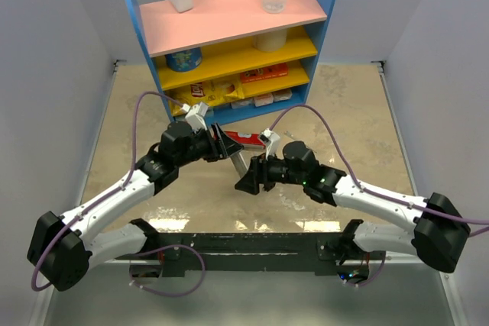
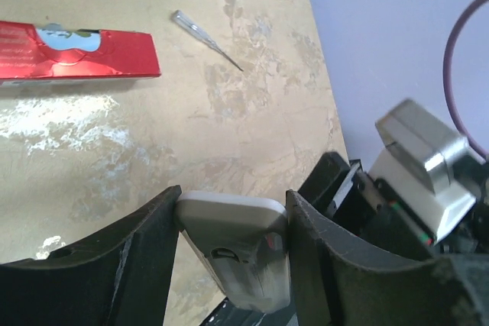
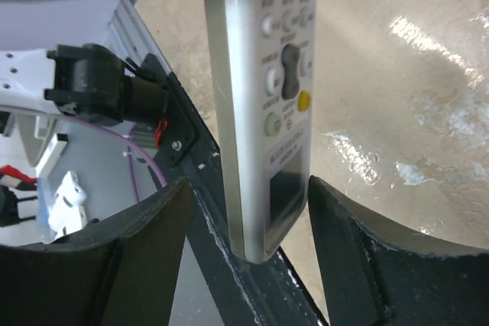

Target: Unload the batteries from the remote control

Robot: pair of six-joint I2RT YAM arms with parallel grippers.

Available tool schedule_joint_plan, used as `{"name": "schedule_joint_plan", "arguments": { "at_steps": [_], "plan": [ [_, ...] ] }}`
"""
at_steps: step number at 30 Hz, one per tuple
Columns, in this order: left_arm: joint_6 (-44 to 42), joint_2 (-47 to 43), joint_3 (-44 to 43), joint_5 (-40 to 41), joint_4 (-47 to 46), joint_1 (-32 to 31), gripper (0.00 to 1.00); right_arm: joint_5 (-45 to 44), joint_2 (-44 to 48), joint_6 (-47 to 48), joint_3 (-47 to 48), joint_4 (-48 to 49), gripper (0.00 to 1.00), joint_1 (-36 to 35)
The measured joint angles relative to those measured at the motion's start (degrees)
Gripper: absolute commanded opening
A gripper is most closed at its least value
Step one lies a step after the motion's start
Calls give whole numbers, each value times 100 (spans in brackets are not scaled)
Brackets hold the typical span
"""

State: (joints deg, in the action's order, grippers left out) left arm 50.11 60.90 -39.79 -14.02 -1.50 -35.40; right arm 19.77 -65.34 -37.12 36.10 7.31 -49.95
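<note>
My left gripper's fingers cover the remote control's button end [image 2: 233, 219], so next my right gripper grips the screen end [image 3: 286, 195] to hold and turn the remote control.
The remote control [image 2: 229, 223] is a slim grey bar held off the table between the two arms [image 1: 238, 159]. My left gripper [image 2: 233, 200] is shut on one end of it, both fingers pressed against its sides. The button face [image 3: 267, 74] shows in the right wrist view, hanging down between the fingers of my right gripper [image 3: 248, 188]. That gripper is open: its left finger [image 3: 145, 242] stands clear of the remote and its right finger [image 3: 344, 242] is just beside it. The batteries are hidden.
A flat red box [image 2: 76, 53] lies on the table beyond the grippers [image 1: 243, 139], with a thin pale stick [image 2: 205, 36] near it. A blue shelf unit [image 1: 229, 43] with packets and bottles stands at the back. The dark mounting rail [image 1: 252, 246] runs along the near edge.
</note>
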Motion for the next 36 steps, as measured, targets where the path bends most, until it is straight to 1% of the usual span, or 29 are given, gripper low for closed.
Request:
{"name": "schedule_joint_plan", "arguments": {
  "at_steps": [1,2,4,5,6,7,8,9,10,11,13,14,16,18,20,21,23,27,31,35,36],
  "plan": [
    [52,0,-7,59,44,0,0,-107,-52,26,2,4,58,-111],
    [116,0,-7,101,79,0,0,-184,-109,50,11,2,43,-186],
    [225,0,-7,181,131,0,0,-361,-201,109,31,4,27,-267],
    [249,-2,-9,210,157,0,0,-435,-243,120,33,4,20,-282],
    [291,0,-11,315,214,2,0,-505,-254,153,33,15,5,-289],
    [345,2,-15,385,280,2,0,-581,-238,177,33,37,0,-310],
    [382,2,-26,455,330,2,0,-662,-205,238,33,44,0,-345],
    [433,7,-39,505,372,2,5,-702,-162,262,35,52,0,-382],
    [442,2,-57,481,380,2,34,-741,-120,319,35,28,0,-407],
    [415,-7,-76,481,380,0,49,-785,-76,391,37,-15,0,-407],
    [280,-33,-140,407,389,-2,76,-841,-35,573,79,-120,0,-404],
    [142,-57,-199,385,461,-2,80,-835,-46,699,195,-289,0,-402],
    [-348,-111,-470,295,804,2,86,-802,-118,914,546,-721,0,-361],
    [-879,-168,-890,271,1250,0,87,-673,-208,1139,905,-1051,0,-271],
    [-1482,-229,-1342,256,1683,0,90,-455,-208,1394,1244,-1268,0,-170],
    [-1840,-278,-1561,238,1871,2,93,-308,-190,1488,1360,-1351,0,-127],
    [-2424,-426,-1840,151,2105,2,94,11,-120,1652,1436,-1508,0,-26],
    [-3268,-839,-1958,-269,2524,2,94,986,125,1847,1388,-1917,0,326],
    [-3901,-905,-2127,-769,3064,2,93,1775,339,2000,1355,-2133,0,509],
    [-4221,-822,-2284,-1078,3427,2,91,2415,481,2133,1351,-2264,0,501],
    [-4266,-791,-2321,-1191,3473,2,88,2562,538,2173,1342,-2284,0,498]
  ]
}}
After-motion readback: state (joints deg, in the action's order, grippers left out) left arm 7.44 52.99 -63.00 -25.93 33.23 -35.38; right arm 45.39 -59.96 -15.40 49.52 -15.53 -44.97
